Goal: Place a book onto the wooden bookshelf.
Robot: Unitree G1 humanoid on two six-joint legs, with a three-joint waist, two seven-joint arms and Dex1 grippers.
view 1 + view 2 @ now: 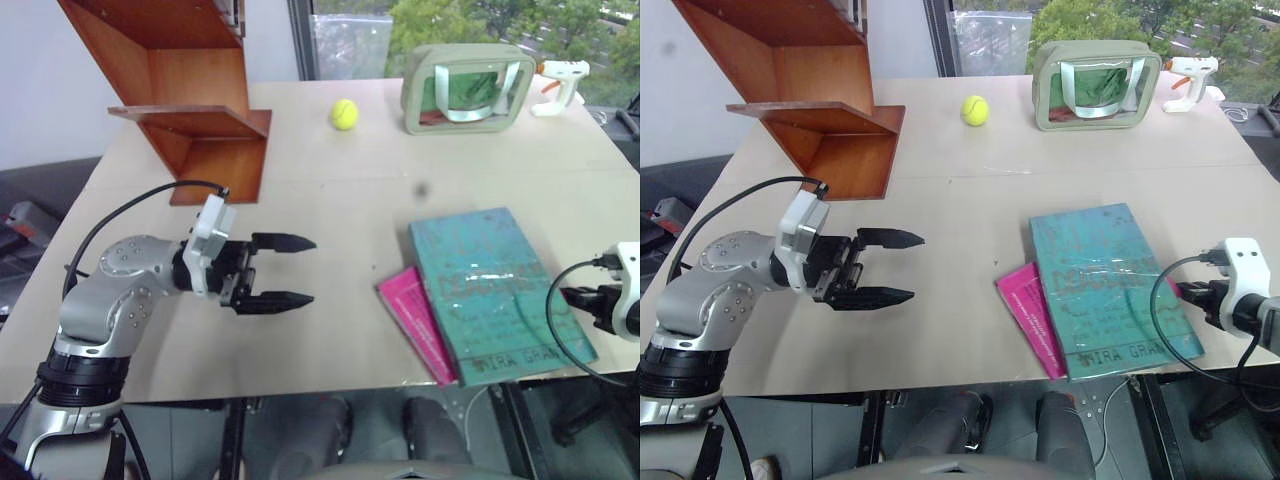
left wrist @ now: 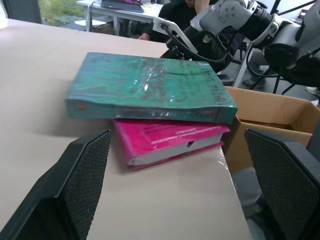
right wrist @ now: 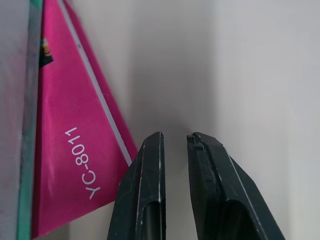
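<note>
My right gripper should first push the pink book's edge beside its shut fingers towards my left gripper, because the teal book (image 1: pixel 490 290) on top is too far from my left gripper.
The teal-green book (image 1: pixel 495 285) lies flat near the table's front right, its left edge resting on a thinner pink book (image 1: pixel 413 322). The reddish-brown wooden bookshelf (image 1: pixel 195 95) stands at the back left of the table. My left gripper (image 1: pixel 312 270) hovers over the table left of the books, open and empty, pointing towards them. In the left wrist view the teal book (image 2: pixel 150 85) sits on the pink one (image 2: pixel 165 140). My right gripper (image 1: pixel 578 298) is at the book's right edge, shut on nothing; its fingers (image 3: pixel 150 175) are over the table beside the pink cover (image 3: pixel 65 130).
A yellow tennis ball (image 1: pixel 344 113), a green-trimmed clear bag (image 1: pixel 467 88) and a white glue gun (image 1: pixel 556 84) sit along the back of the table (image 1: pixel 330 210). An open cardboard box (image 2: pixel 272 112) stands on the floor beyond the table's front edge.
</note>
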